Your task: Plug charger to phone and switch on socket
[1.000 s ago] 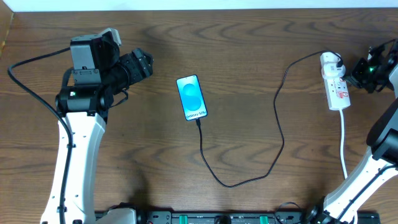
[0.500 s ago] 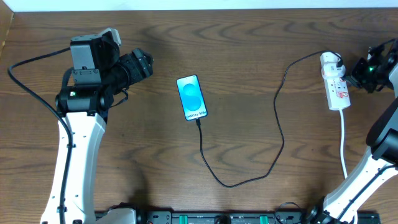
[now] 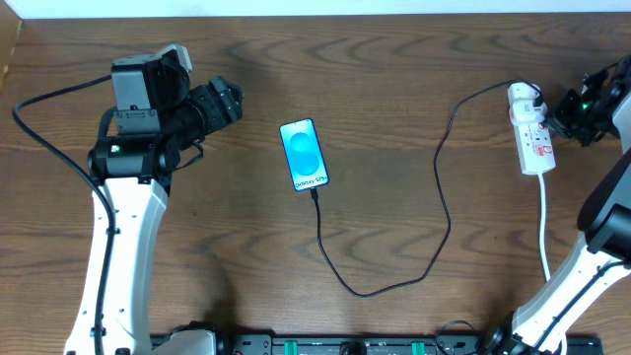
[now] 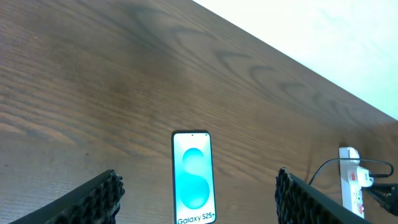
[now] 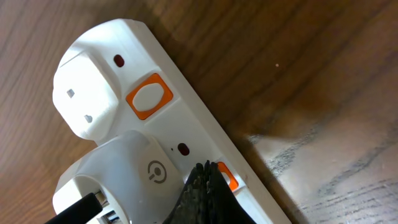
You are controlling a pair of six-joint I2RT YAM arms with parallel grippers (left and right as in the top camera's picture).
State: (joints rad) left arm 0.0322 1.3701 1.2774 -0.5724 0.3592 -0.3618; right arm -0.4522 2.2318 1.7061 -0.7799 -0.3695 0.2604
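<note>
The orange switch has my right gripper's fingers at its edge near the dark indicator light, so I should lift away and push down on its white rocker.
The phone lies face up mid-table with its cyan screen lit; it also shows in the left wrist view. The black charger cable runs from the phone's bottom edge in a loop to a white adapter plugged into the white socket strip at the far right. My left gripper is open and empty, left of the phone. My right gripper is shut, its tips at an orange switch on the socket strip, beside the white adapter.
A second orange switch sits further along the strip. The strip's white cord runs toward the table's front edge. The table's far edge meets a white wall.
The right gripper has shifted very slightly by the socket strip. The phone, the cable and the left arm have not moved.
</note>
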